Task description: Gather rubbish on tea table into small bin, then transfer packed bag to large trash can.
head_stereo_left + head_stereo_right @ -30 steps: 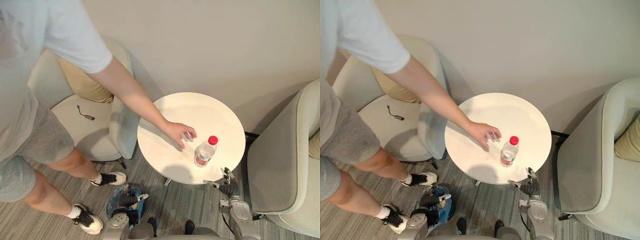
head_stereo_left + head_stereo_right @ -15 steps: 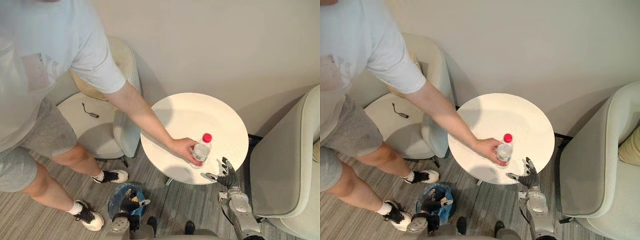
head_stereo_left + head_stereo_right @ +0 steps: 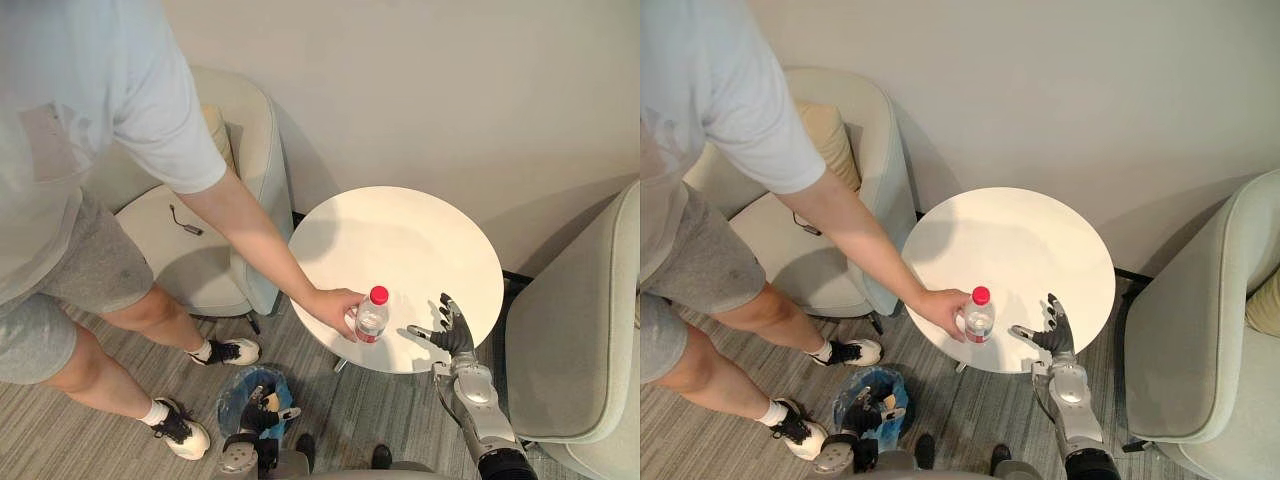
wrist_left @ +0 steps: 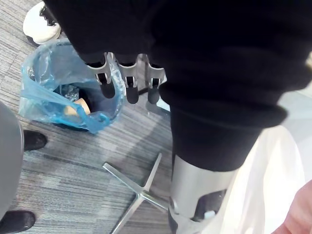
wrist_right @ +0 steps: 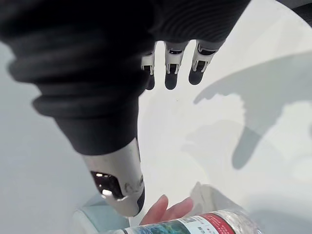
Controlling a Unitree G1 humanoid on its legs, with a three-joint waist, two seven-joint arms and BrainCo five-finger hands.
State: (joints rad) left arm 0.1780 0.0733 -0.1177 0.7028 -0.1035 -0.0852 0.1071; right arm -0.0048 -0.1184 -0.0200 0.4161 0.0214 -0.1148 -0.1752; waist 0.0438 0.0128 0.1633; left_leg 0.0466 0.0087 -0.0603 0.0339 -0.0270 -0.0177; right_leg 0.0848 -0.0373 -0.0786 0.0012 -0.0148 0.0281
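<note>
I expect the blue bag (image 3: 234, 402) to slide out and sag around its rubbish when I lift it, because loose blue folds (image 3: 279, 383) hang over the small bin's rim.
A clear plastic bottle (image 3: 371, 315) with a red cap stands near the front edge of the round white tea table (image 3: 400, 235). A person's hand (image 3: 335, 308) grips it from the left. My right hand (image 3: 452, 333) is open with fingers spread over the table's front right edge, a short way right of the bottle and apart from it. In the right wrist view its fingers (image 5: 170, 68) are straight, with the bottle (image 5: 195, 226) lying past the thumb. My left hand (image 4: 127, 83) hangs open low over the small bin (image 4: 63, 92), which is lined with a blue bag holding some rubbish.
A person stands at the left, with one shoe (image 3: 232, 351) close to the bin (image 3: 248, 388). A pale armchair (image 3: 215, 250) stands left of the table and another (image 3: 580, 350) to its right. The wall runs close behind. The table's metal foot (image 4: 139, 192) spreads over the floor.
The person has grasped the bottle and drawn it toward the table's front left edge. My right hand has risen higher over the table's edge.
</note>
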